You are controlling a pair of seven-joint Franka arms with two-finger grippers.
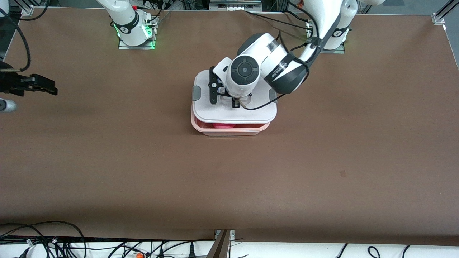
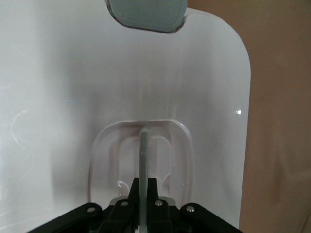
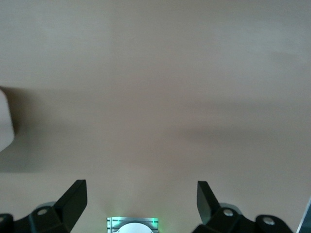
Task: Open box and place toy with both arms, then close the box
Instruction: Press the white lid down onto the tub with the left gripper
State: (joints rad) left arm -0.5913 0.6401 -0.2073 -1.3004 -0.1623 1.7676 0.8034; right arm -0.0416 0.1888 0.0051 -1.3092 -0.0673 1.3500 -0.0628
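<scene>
The white lid's near edge [image 1: 234, 121] is short of the box's near rim, so next my left gripper moves the lid over that rim [image 1: 232, 130] and lowers it before letting go of the lid's handle.
The pale pink box [image 1: 229, 130] stands mid-table, with the hot-pink toy [image 1: 223, 125] showing inside through the gap between the lid and the near rim. The white lid [image 1: 251, 111] lies over the box, shifted slightly away from the front camera, so the box's near rim is bare. Whether the lid rests on the rim or hangs just above it, I cannot tell. My left gripper [image 1: 235, 103] points down over the lid's middle, shut on the thin handle [image 2: 144, 150] in the recess [image 2: 145, 182]. A grey side clip [image 2: 146, 12] shows at the lid's [image 2: 58, 97] edge. My right gripper [image 1: 53, 87] waits open over bare table at the right arm's end [image 3: 142, 191].
The right arm's base [image 1: 135, 34] glows green, and also shows between the right fingers [image 3: 132, 224]. Cables run along the table's near edge [image 1: 43, 240]. A grey cylinder [image 1: 7, 105] pokes in beside the right gripper. Brown table spreads around the box.
</scene>
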